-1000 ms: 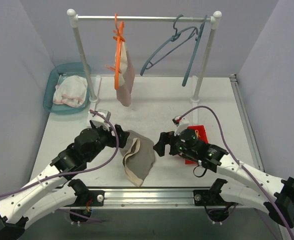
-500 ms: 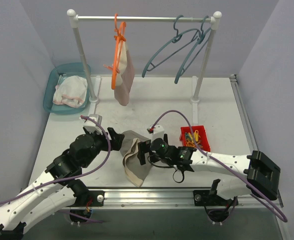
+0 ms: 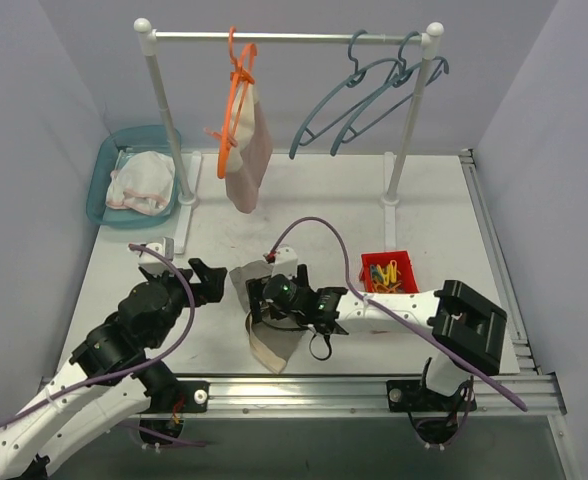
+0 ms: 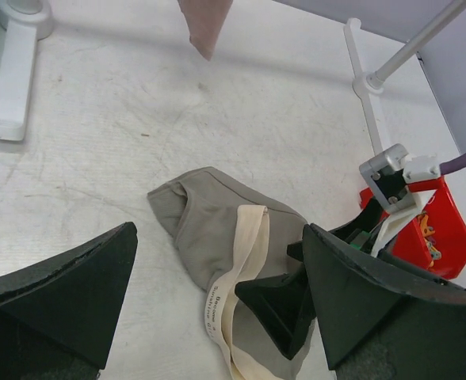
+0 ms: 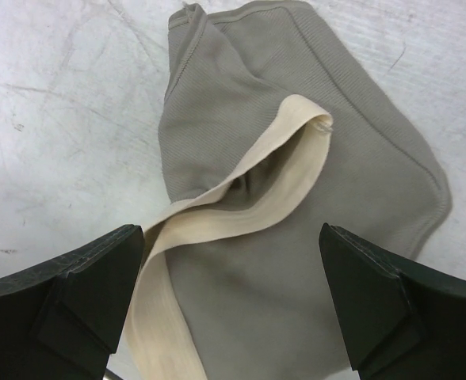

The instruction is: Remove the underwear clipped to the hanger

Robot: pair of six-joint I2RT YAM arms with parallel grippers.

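My right gripper is in the way over the taupe underwear (image 3: 287, 343), so it should move back before my left gripper takes the cream waistband (image 4: 220, 297) toward the blue basket.
A dusty pink underwear (image 3: 249, 160) hangs clipped to the orange hanger (image 3: 232, 110) on the rack's rail; its lower tip (image 4: 205, 24) shows at the top of the left wrist view. A taupe underwear (image 3: 272, 345) with a cream waistband lies crumpled on the table near the front. My right gripper (image 3: 265, 316) hovers right over it, open, the cloth (image 5: 296, 237) spread below and between its fingers (image 5: 82, 293). My left gripper (image 3: 208, 279) stands open just left of this cloth (image 4: 209, 222), holding nothing. White underwear (image 3: 142, 183) lies in the basket.
A blue basket (image 3: 102, 180) sits at the back left. Two blue hangers (image 3: 369, 90) hang on the right of the rail. The rack's white posts (image 3: 399, 150) stand on feet on the table. A red box (image 3: 389, 272) of clips sits just behind the right arm.
My right arm swung left across the table from beside the red box to above the taupe underwear. My left arm drew back left and nearer. The blue hangers swung.
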